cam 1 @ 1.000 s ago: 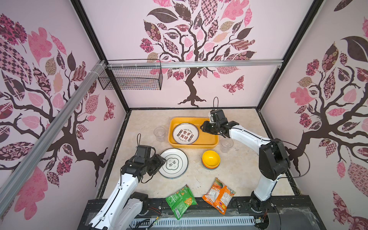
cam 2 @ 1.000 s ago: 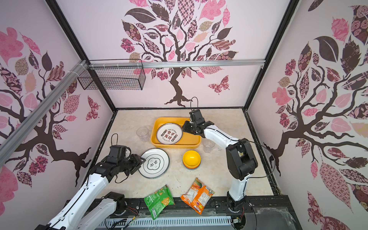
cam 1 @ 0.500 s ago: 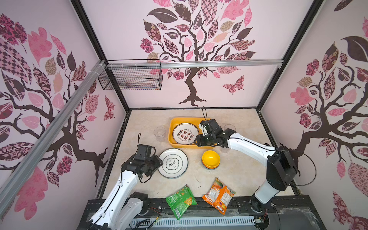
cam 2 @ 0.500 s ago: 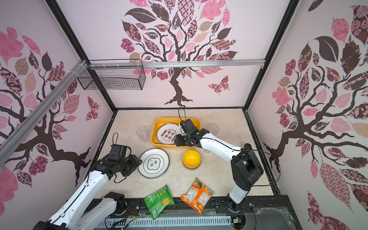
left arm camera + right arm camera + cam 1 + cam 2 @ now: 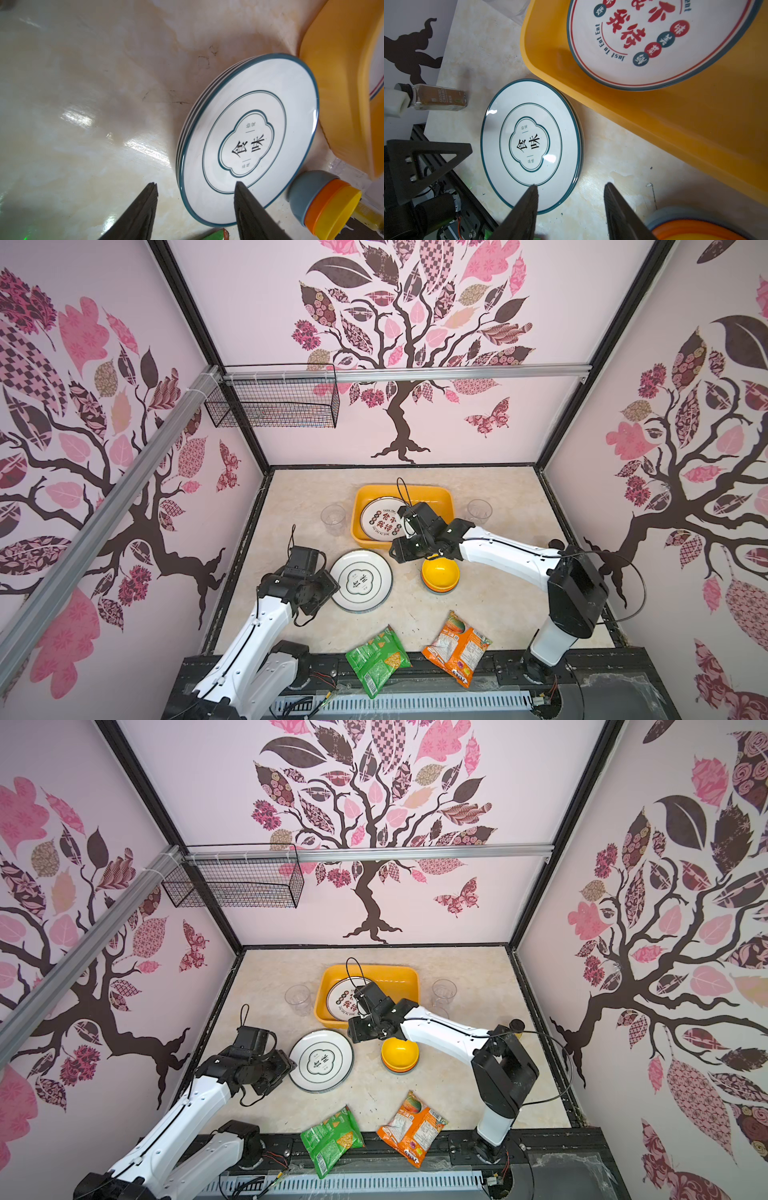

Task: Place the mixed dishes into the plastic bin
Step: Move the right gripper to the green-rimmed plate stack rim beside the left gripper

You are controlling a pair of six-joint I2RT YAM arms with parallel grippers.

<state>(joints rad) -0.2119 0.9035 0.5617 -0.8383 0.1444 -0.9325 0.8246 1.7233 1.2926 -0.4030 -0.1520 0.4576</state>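
Observation:
The top plate is even with the stack (image 5: 189,130). My right gripper should push the plate's bin-side rim (image 5: 387,565) until the plate's opposite rim sticks out for my left gripper.
The yellow-orange plastic bin (image 5: 440,497) at the back holds one plate with red characters (image 5: 380,518). In front of it a stack of white teal-rimmed plates (image 5: 360,580) lies on the table. My left gripper (image 5: 196,186) is open, its jaws on either side of the stack's near rim and apart from it. My right gripper (image 5: 571,186) is open and empty, hovering over the stack's edge nearest the bin. Stacked yellow, orange and blue bowls (image 5: 440,574) sit under the right arm. Clear cups (image 5: 333,519) (image 5: 478,511) flank the bin.
A green snack bag (image 5: 378,659) and an orange snack bag (image 5: 457,647) lie near the front edge. A black wire basket (image 5: 274,404) hangs on the back wall. A small brown spice bottle (image 5: 440,99) stands by the left wall.
My right gripper has swung from the bin's right end forward and left to the plate stack, opening wider. My left gripper has also opened wider at the stack's left edge.

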